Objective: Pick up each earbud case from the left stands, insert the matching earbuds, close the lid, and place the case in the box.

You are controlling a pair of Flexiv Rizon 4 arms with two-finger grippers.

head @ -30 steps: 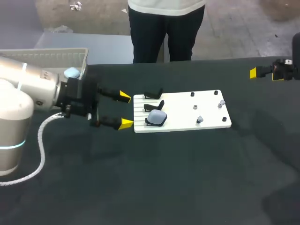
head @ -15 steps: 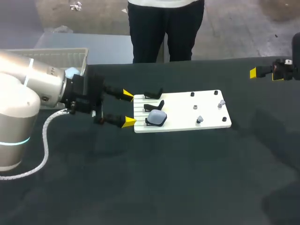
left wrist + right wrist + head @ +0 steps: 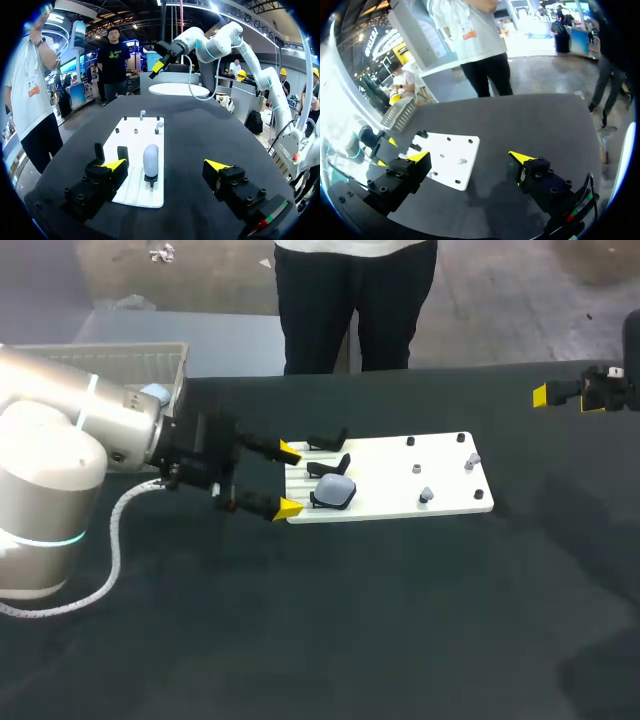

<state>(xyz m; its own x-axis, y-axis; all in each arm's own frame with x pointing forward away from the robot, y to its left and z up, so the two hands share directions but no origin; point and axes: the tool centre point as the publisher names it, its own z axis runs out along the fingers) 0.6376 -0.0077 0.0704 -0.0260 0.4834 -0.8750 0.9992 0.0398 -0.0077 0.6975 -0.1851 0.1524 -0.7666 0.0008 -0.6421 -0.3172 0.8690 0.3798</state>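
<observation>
The robot should expect empty sockets inside the shut earbud case [image 3: 335, 490] when it opens the case's lid, because the earbuds [image 3: 426, 494] are standing out on their pegs.
A pale blue earbud case [image 3: 335, 490] sits shut on a black stand at the left end of the white board [image 3: 390, 480]. Two more black stands [image 3: 330, 452] behind it are empty. Small earbuds [image 3: 425, 496] stand on pegs at the board's right end. My left gripper [image 3: 290, 480] is open at the board's left edge, its yellow tips level with the case and a little short of it. In the left wrist view the case [image 3: 150, 159] lies just ahead of the gripper [image 3: 165, 165], untouched. My right gripper [image 3: 545, 395] hangs open at the far right, away from the board [image 3: 447, 160].
A grey box [image 3: 100, 360] stands at the table's back left, with a pale blue object [image 3: 152, 394] in it. A person stands behind the table's far edge. Dark table surface spreads in front of the board and to its right.
My left gripper has moved right, from short of the board to its left edge, closer to the case. The right arm has not moved.
</observation>
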